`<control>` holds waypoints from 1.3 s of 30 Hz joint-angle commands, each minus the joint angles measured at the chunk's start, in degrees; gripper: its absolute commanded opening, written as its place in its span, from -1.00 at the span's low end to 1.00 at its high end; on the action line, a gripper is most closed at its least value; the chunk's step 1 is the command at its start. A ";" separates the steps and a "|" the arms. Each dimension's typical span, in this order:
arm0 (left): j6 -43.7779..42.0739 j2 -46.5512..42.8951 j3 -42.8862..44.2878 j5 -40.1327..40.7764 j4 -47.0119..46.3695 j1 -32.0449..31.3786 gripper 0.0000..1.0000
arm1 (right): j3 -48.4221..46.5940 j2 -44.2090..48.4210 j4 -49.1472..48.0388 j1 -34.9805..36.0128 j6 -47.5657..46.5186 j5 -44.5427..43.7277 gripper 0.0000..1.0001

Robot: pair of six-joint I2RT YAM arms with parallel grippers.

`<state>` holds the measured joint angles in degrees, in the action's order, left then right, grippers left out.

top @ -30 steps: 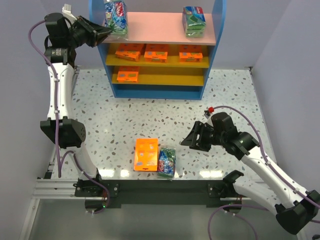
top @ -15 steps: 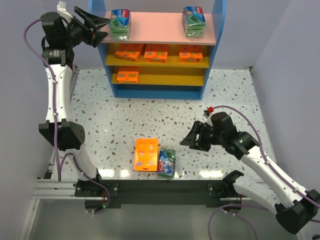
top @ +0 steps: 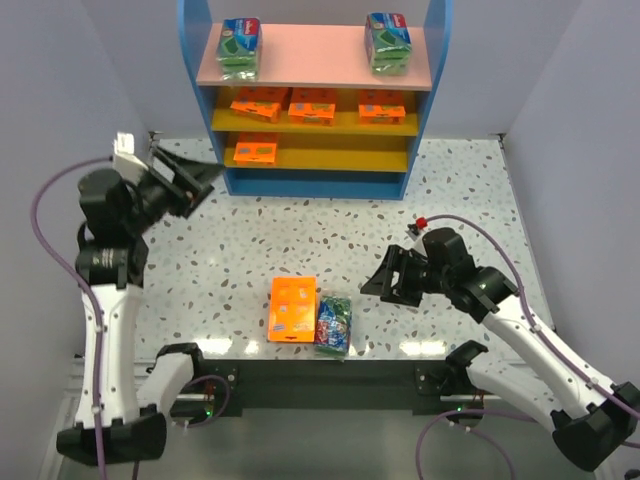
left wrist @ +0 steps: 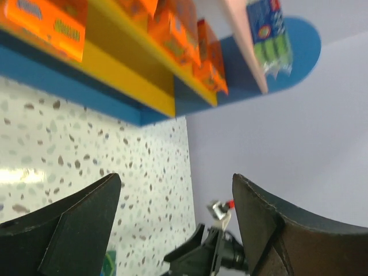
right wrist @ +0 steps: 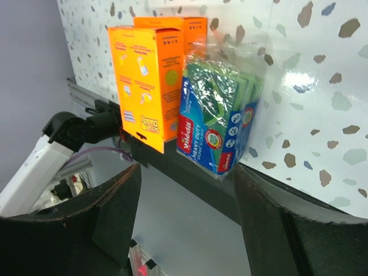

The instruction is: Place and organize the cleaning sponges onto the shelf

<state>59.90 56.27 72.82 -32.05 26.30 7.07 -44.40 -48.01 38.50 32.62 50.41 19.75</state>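
My left gripper is heading toward the stack (top: 293, 306), and the upper orange pack's front end (top: 291, 335) is free at the table edge. The gripper continues to go and closes on that end of the pack.
The shelf (top: 316, 182) stands at the back with a green-and-blue sponge pack (top: 240, 47) at the left of its pink top board and another (top: 388, 42) at the right. Three orange packs (top: 312, 105) lie on the upper yellow board and one (top: 255, 151) on the lower. Near the table's front edge lie two stacked orange packs (top: 293, 309) (right wrist: 149, 80), with a green-and-blue pack (top: 334, 323) (right wrist: 221, 112) touching them on the right. My left gripper (top: 205, 185) (left wrist: 175, 190) hangs open and empty by the shelf's lower left corner. To the right of the front packs, my right gripper (top: 372, 278) (right wrist: 187, 184) stands open and empty.
The shelf's blue side panels (top: 436, 60) rise above the top board. The speckled table (top: 300, 235) runs between shelf and front packs. A black front rail (top: 330, 375) sits just in front of the packs. Grey walls close in on both sides.
My left gripper opened, let go of the green-and-blue pack on the pink board and swung down to the table's left side. The right gripper opened slightly wider and barely moved.
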 commanded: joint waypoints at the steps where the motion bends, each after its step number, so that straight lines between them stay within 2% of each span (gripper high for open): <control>1: -1.99 -8.34 -18.24 -1.26 3.66 -3.90 0.67 | 2.47 -0.77 -1.32 0.16 -1.37 3.62 0.38; 4: 0.65 -16.97 -29.09 -0.03 4.80 -10.83 0.66 | 4.85 -1.64 -3.08 0.16 -1.37 6.00 0.39; 7: 1.63 -21.20 -34.21 -1.78 8.22 -14.36 0.62 | 7.04 -2.44 -4.13 0.51 -1.90 9.16 0.39; 13: -7.42 -18.92 -35.28 -4.33 16.84 -17.26 0.57 | 9.16 -7.01 -5.54 3.58 -2.78 9.61 0.39; 18: -7.43 -19.88 -39.49 -1.97 19.66 -22.52 0.52 | 8.90 -8.33 -6.60 4.38 -1.90 8.12 0.38; 22: -4.36 -20.67 -44.32 -1.08 17.91 -26.93 0.52 | 8.98 -8.50 -7.04 4.47 -1.55 7.68 0.39; 30: 3.64 -21.99 -48.29 3.22 15.01 -33.69 0.54 | 10.30 -8.33 -8.09 4.47 -0.23 6.80 0.40; 35: 11.19 -21.21 -51.02 6.12 5.79 -37.12 0.54 | 10.39 -8.68 -9.05 4.47 0.47 6.09 0.40; 39: 16.20 -15.07 -52.86 8.32 -2.82 -45.18 0.50 | 10.48 -9.12 -9.67 4.47 0.83 5.92 0.37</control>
<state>69.97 37.91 20.95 -26.22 33.52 -33.50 -34.24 -56.58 31.18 36.82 50.52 26.37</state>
